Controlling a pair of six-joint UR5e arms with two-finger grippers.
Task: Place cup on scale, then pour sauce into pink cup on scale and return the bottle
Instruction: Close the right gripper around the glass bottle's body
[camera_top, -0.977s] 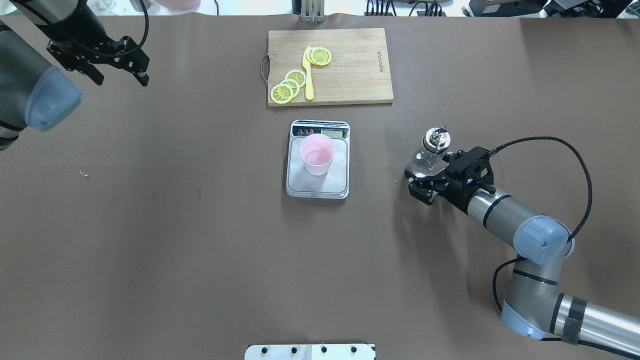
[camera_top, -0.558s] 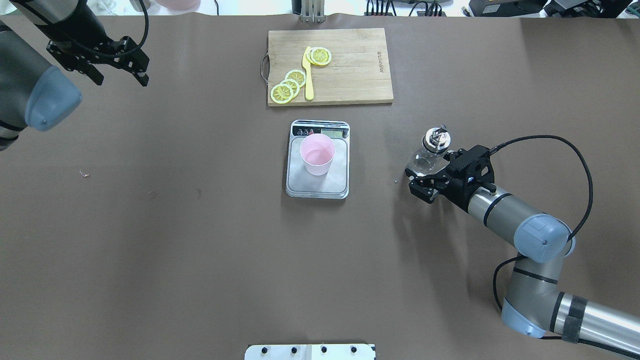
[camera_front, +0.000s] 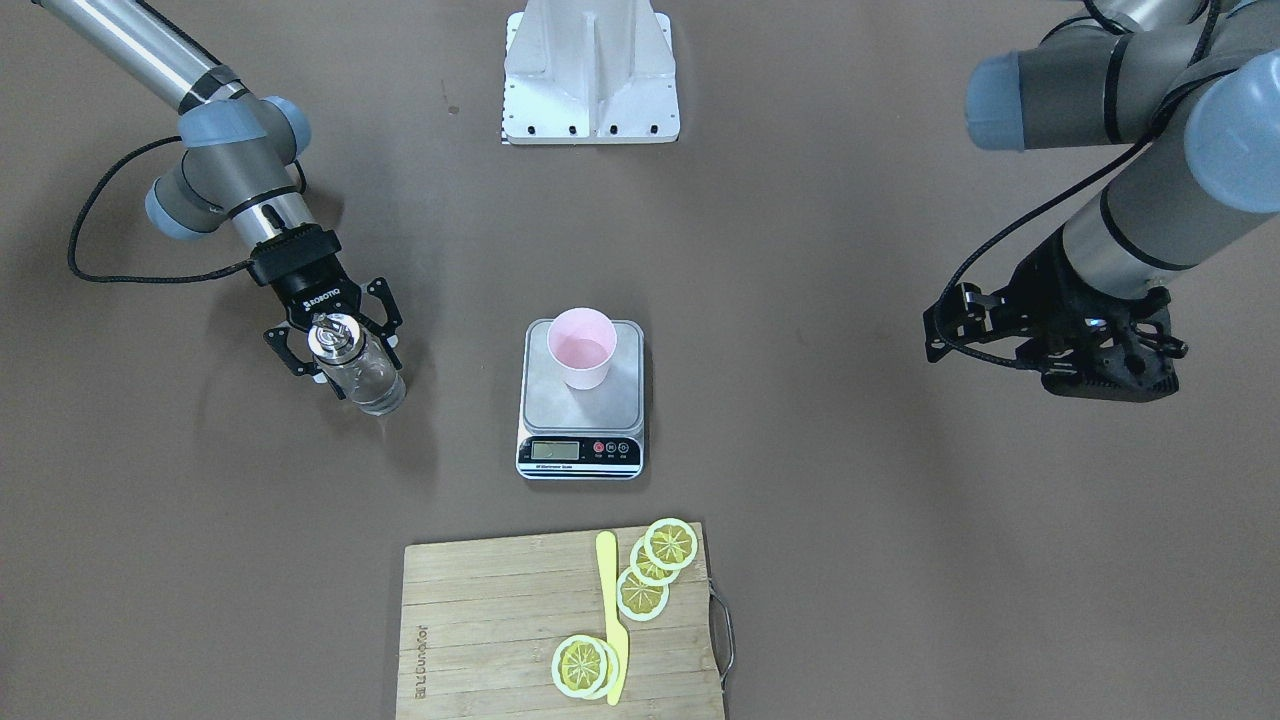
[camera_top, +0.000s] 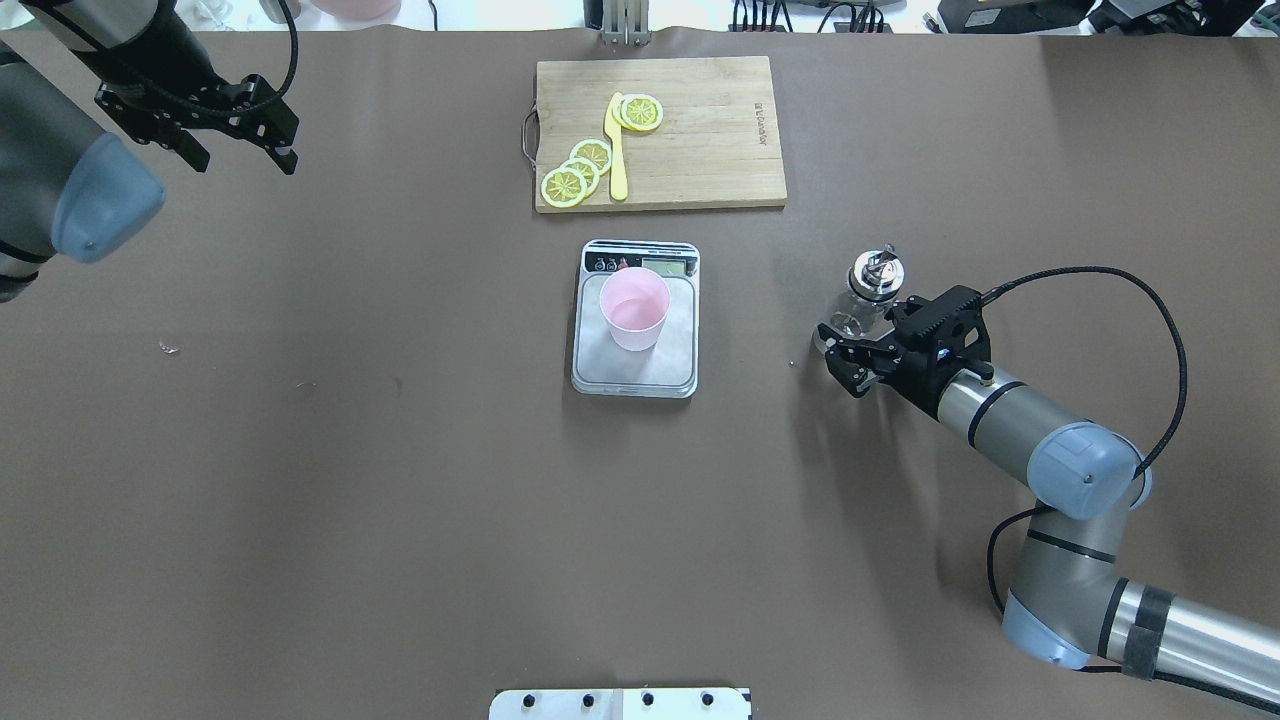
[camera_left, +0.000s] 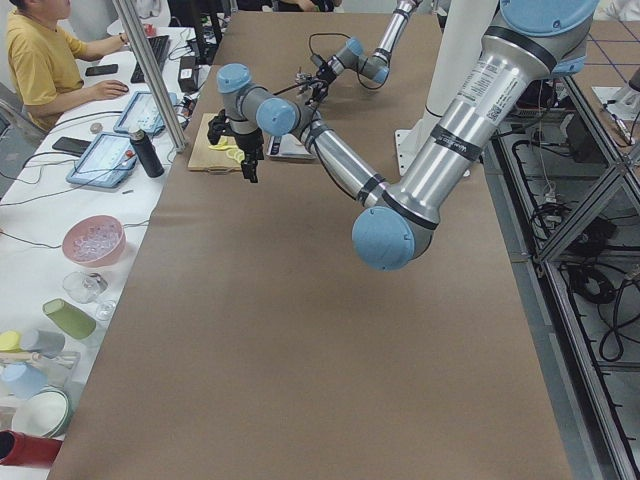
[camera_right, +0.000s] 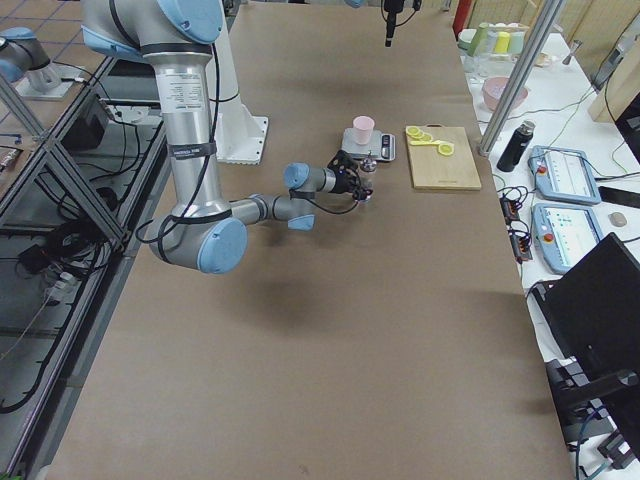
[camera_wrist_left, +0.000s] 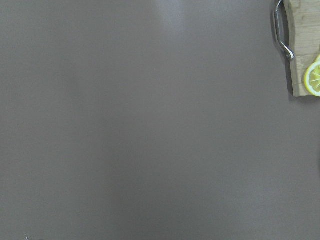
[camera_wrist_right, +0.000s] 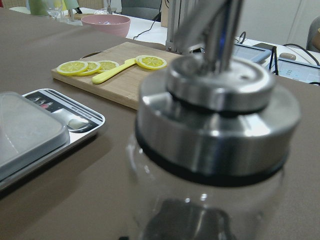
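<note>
I see a narrow spout (camera_wrist_right: 224, 37) rising from the silver pourer cap, so I expect the clear glass bottle (camera_front: 369, 377) will pour a thin stream once I tip it sideways.
The pink cup (camera_top: 634, 305) (camera_front: 582, 345) stands upright on the steel scale (camera_top: 600, 365) (camera_front: 540, 400) at mid-table. The clear glass bottle (camera_front: 370, 382) (camera_top: 872, 278) with its silver pourer cap stands on the table to the robot's right of the scale. It fills the right wrist view (camera_wrist_right: 210, 125). My right gripper (camera_front: 345, 357) (camera_top: 845, 362) is closing on the bottle, one finger on either side of it. My left gripper (camera_top: 240, 160) hangs open and empty above the far left of the table. I cannot tell how much sauce is in the bottle or cup.
A wooden cutting board (camera_top: 700, 150) (camera_front: 480, 620) with lemon slices and a yellow knife lies beyond the scale. The robot's white base plate (camera_front: 590, 70) is at the near edge. A person sits at the side desk (camera_left: 40, 60).
My right gripper has shifted slightly back and away along with the bottle. The bottle has shifted slightly with the right gripper; the cup and left gripper have stayed in place.
</note>
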